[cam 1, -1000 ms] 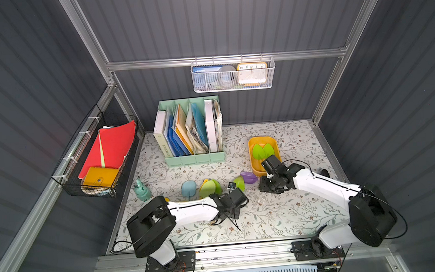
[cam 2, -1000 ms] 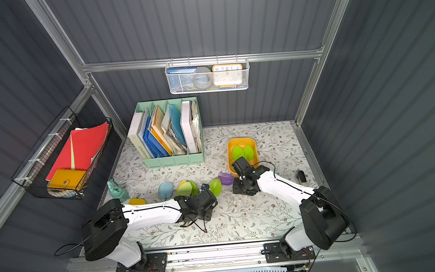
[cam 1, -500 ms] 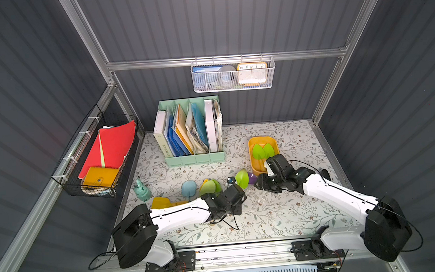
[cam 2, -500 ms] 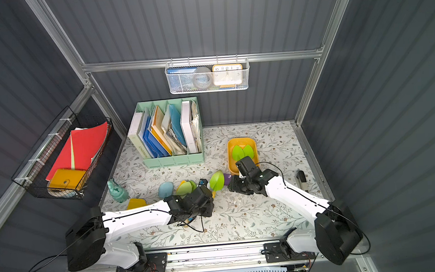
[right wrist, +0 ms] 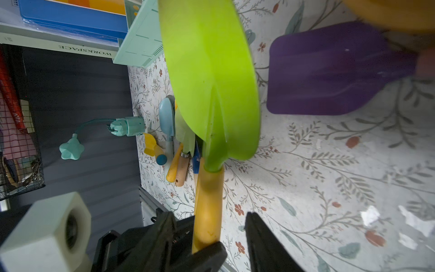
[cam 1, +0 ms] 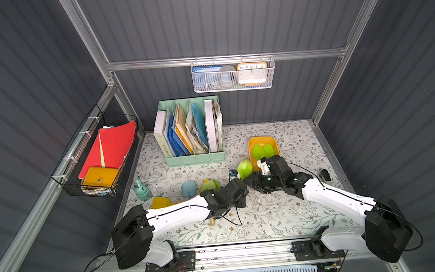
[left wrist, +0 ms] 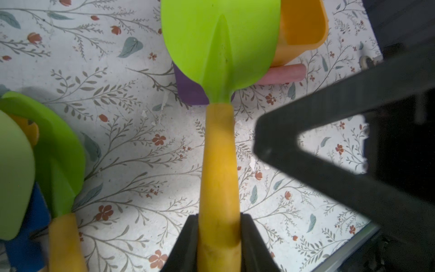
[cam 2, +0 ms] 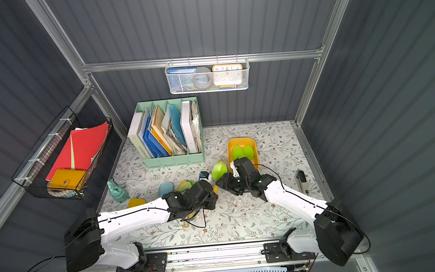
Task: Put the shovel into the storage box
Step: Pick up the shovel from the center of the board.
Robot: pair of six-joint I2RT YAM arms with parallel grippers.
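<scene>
Next, my right gripper closes nearer the shovel's blade (left wrist: 220, 145) and carries the shovel in, because my left gripper is holding the shovel handle's lower end (left wrist: 219, 240), short of the storage box.
The shovel (cam 1: 244, 168) (cam 2: 219, 169) has a lime-green blade and a yellow handle (left wrist: 219, 164). It is lifted off the mat, its blade pointing at the storage box (cam 1: 262, 139) (cam 2: 241, 141), a mustard tub with two green blades lying in it. My left gripper (left wrist: 219, 235) (cam 1: 238, 183) is shut on the handle's lower end. My right gripper (right wrist: 211, 226) (cam 1: 253, 182) is open and straddles the same handle from the box side, with a gap showing at one finger. The tub's front corner (left wrist: 303, 23) sits just past the blade.
A purple shovel (right wrist: 329, 70) lies on the mat under the blade, beside the tub. More shovels (cam 1: 206, 185) and a blue one (cam 1: 188, 189) lie to the left. Also here are a mint file holder (cam 1: 193, 133), a teal toy (cam 1: 142, 191) and a black stapler (cam 1: 325, 174).
My left gripper has carried the shovel up and toward the tub. The right gripper has swung from the tub's front over to the handle and opened a little.
</scene>
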